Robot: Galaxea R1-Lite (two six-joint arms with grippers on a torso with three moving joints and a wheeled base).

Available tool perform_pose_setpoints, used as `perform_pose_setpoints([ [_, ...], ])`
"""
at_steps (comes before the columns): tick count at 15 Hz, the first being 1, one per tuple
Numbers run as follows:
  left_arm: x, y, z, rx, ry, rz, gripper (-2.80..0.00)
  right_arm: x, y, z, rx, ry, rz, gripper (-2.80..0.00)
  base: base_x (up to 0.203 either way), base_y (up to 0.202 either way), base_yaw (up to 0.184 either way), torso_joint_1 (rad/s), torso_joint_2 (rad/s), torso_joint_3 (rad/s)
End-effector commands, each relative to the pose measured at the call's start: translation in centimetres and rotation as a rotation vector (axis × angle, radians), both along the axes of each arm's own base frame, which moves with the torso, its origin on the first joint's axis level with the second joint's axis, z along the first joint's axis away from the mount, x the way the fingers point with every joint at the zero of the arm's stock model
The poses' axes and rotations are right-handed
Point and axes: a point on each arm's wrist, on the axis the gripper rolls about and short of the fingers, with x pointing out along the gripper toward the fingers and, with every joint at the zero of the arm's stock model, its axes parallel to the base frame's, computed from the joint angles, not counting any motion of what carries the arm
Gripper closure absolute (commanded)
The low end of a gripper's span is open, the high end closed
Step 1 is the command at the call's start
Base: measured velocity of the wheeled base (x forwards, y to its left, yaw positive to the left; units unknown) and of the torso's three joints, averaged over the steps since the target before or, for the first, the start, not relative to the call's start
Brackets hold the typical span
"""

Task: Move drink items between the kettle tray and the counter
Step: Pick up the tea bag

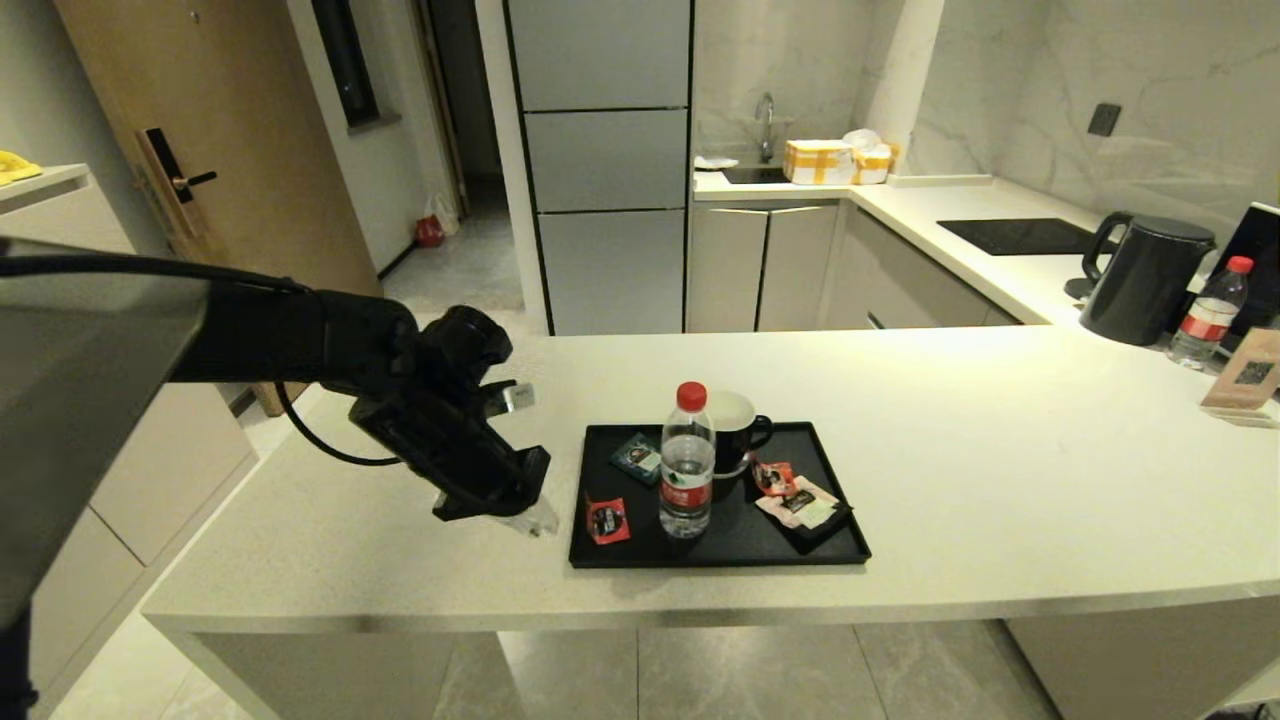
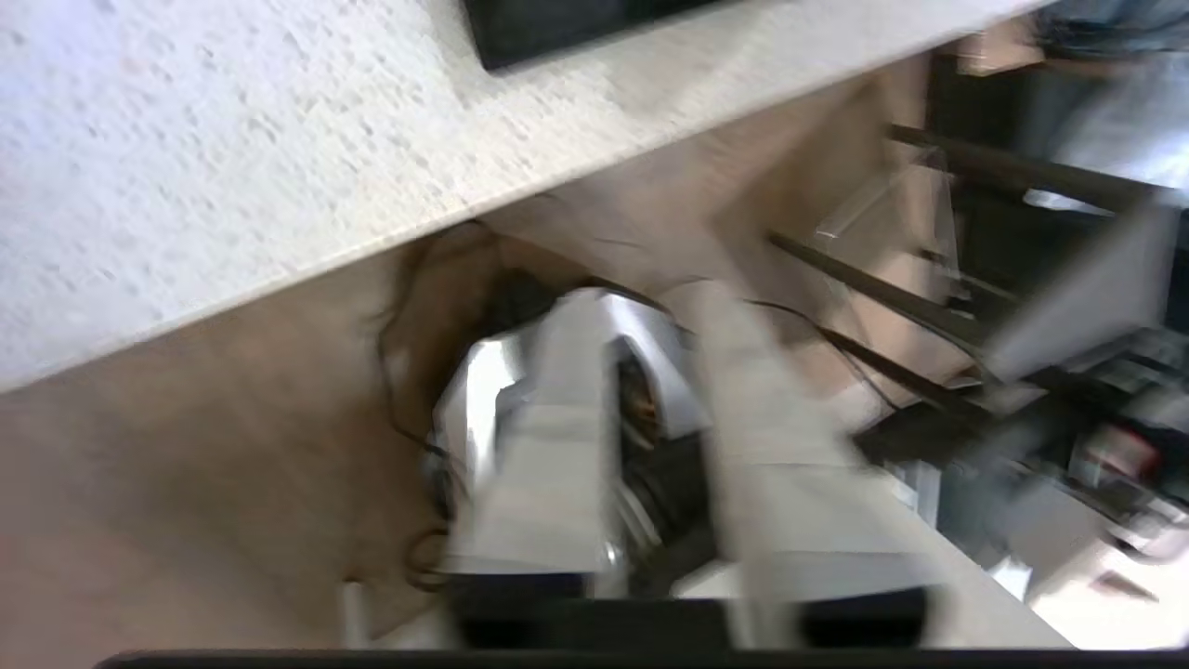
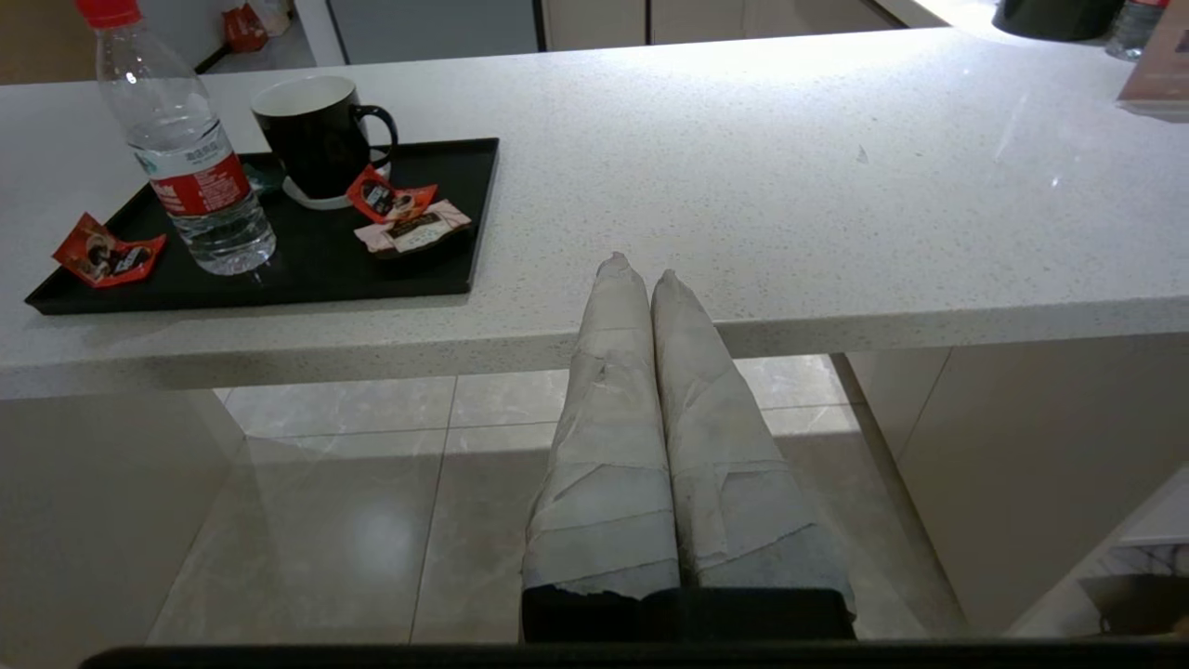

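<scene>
The red sachet in the tray's corner [image 1: 609, 522] is clear of the bottle, so the robot's left gripper should go on toward its rim-side edge [image 1: 591, 521] until both fingers pinch the sachet.
The clear water bottle [image 1: 687, 465] with red cap stands upright in the black tray [image 1: 720, 556] on the cream counter [image 1: 1000, 470]. A red sachet [image 1: 607, 520] lies at the tray's front left corner, and a second red sachet [image 1: 775, 477] lies beside the mug. My left gripper [image 1: 535, 520] hovers over the counter just left of the tray, open and holding nothing; in the left wrist view this gripper [image 2: 650, 316] points past the counter edge. My right gripper [image 3: 641, 274] is shut and empty, raised in front of the counter edge, right of the bottle [image 3: 181, 158] and tray [image 3: 279, 290].
A black mug [image 1: 735, 430], a teal sachet [image 1: 637, 457] and a pale pink sachet [image 1: 805, 503] share the tray. At the far right stand a black kettle [image 1: 1145, 278], another bottle [image 1: 1210, 312] and a card stand [image 1: 1245, 378]. A hob panel [image 1: 1020, 236] lies behind.
</scene>
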Motion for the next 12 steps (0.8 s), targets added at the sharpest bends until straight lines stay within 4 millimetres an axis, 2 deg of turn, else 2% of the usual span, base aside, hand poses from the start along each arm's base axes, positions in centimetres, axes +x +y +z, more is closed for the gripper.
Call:
perform_pose_setpoints([
  [1,0.0,-0.3,-0.6,0.016,0.013,0.000,-2.80,0.0,0.0,0.0,0.000,0.002,0.000,0.00,0.000,0.000,0.000,0.000,0.00,0.000],
  [3,1.2,-0.8,-1.5,0.012,0.003,0.040,-2.80,0.0,0.0,0.0,0.000,0.003,0.000,0.00,0.000,0.000,0.000,0.000,0.00,0.000],
  [8,2.3,-2.0,-2.7,0.001,-0.048,0.078,-2.80,0.0,0.0,0.0,0.000,0.003,0.000,0.00,0.000,0.000,0.000,0.000,0.00,0.000],
  [10,2.8,-3.6,-3.6,0.018,-0.118,0.133,-2.80,0.0,0.0,0.0,0.000,0.003,0.000,0.00,0.000,0.000,0.000,0.000,0.00,0.000],
  [12,3.0,-4.3,-3.9,0.032,-0.166,0.188,-2.80,0.0,0.0,0.0,0.000,0.003,0.000,0.00,0.000,0.000,0.000,0.000,0.00,0.000],
])
